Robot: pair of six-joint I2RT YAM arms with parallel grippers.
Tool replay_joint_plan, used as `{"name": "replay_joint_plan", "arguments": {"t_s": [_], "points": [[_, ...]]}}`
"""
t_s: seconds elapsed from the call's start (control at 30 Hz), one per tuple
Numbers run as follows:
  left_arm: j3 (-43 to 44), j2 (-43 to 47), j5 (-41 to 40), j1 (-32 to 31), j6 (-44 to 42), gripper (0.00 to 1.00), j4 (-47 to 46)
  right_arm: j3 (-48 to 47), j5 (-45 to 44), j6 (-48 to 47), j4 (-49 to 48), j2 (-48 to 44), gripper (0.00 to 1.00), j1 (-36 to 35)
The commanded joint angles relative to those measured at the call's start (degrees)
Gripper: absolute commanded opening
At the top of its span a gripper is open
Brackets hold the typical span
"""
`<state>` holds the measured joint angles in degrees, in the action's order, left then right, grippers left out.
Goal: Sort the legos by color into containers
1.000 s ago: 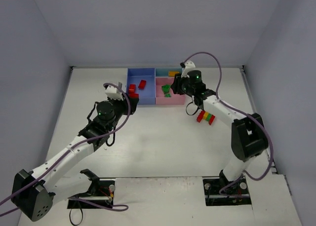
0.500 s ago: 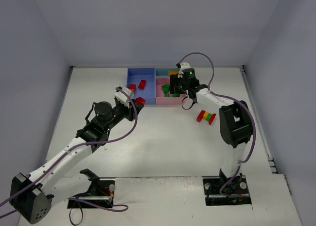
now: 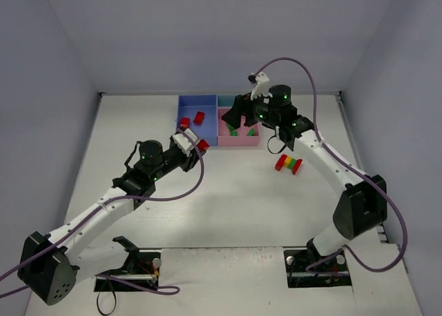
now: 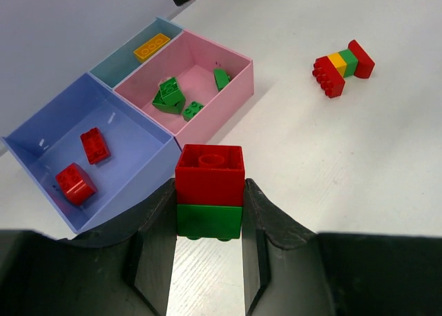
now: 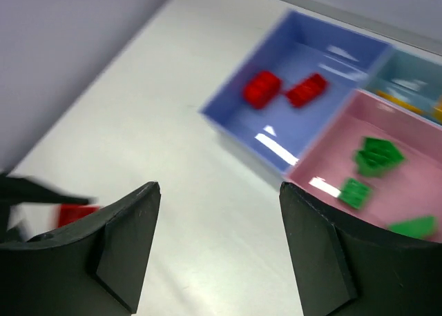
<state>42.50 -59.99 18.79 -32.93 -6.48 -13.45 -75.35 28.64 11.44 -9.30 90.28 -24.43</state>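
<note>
The robot's left gripper is pinching across the stack's joint (image 4: 210, 205), so the right gripper should hold the red lego while the left gripper moves over onto only the green lego (image 4: 209, 221).
My left gripper (image 3: 199, 145) is shut on a red-on-green lego stack (image 4: 209, 192), held by the near corner of the blue tray (image 4: 138, 170). The blue tray (image 3: 209, 105) holds two red legos (image 4: 94, 145). The pink tray (image 3: 233, 140) holds three green legos (image 4: 169, 95). The teal tray (image 4: 121, 61) holds a yellow lego (image 4: 152, 46). My right gripper (image 3: 238, 116) is open and empty, raised over the pink tray (image 5: 414, 185); its view is motion-blurred. A red, yellow and green stack (image 3: 289, 164) lies on the table to the right of the trays.
The trays are joined in one cluster at the back middle of the white table (image 3: 221, 199). Grey walls enclose the table on the left, back and right. A cable loops from each wrist.
My left gripper has carried the red-on-green stack right and nearer, from the blue tray's left side to its near right corner. My right wrist has risen and swung above the pink tray.
</note>
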Motion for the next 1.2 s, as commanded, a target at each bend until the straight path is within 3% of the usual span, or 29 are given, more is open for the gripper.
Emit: {"name": "replay_joint_plan", "arguments": {"t_s": [0.0, 0.3, 0.57, 0.83, 1.1, 1.13, 1.17], "points": [[1.8, -0.3, 2.57, 0.23, -3.71, 0.0, -5.88, 0.91, 12.47, 2.79, -2.3, -3.7, 0.66, -2.64], [2.15, -0.83, 3.54, 0.23, -8.28, 0.0, -6.67, 3.37, 14.6, 6.05, -2.48, -3.62, 0.67, -9.93], [2.15, -0.31, 4.59, 0.14, -8.29, 0.0, -6.23, 4.34, 13.72, 5.96, -2.92, -3.18, 0.66, -10.38], [1.88, 0.31, 4.59, -0.03, -8.9, 0.0, -6.23, 4.07, 13.9, 6.49, -3.27, -1.86, 0.6, -10.91], [1.71, 0.31, 5.03, -0.73, -9.78, 0.0, -6.06, 3.72, 14.16, 6.84, -3.79, -1.07, 0.45, -11.08], [1.71, 0.31, 5.03, -0.73, -9.87, 0.0, -5.97, 3.72, 14.25, 6.84, -3.8, -0.98, 0.41, -11.08], [1.71, 0.31, 5.03, -0.73, -9.87, 0.0, -5.8, 3.72, 14.33, 6.75, -3.71, -1.07, 0.28, -11.08]]}}
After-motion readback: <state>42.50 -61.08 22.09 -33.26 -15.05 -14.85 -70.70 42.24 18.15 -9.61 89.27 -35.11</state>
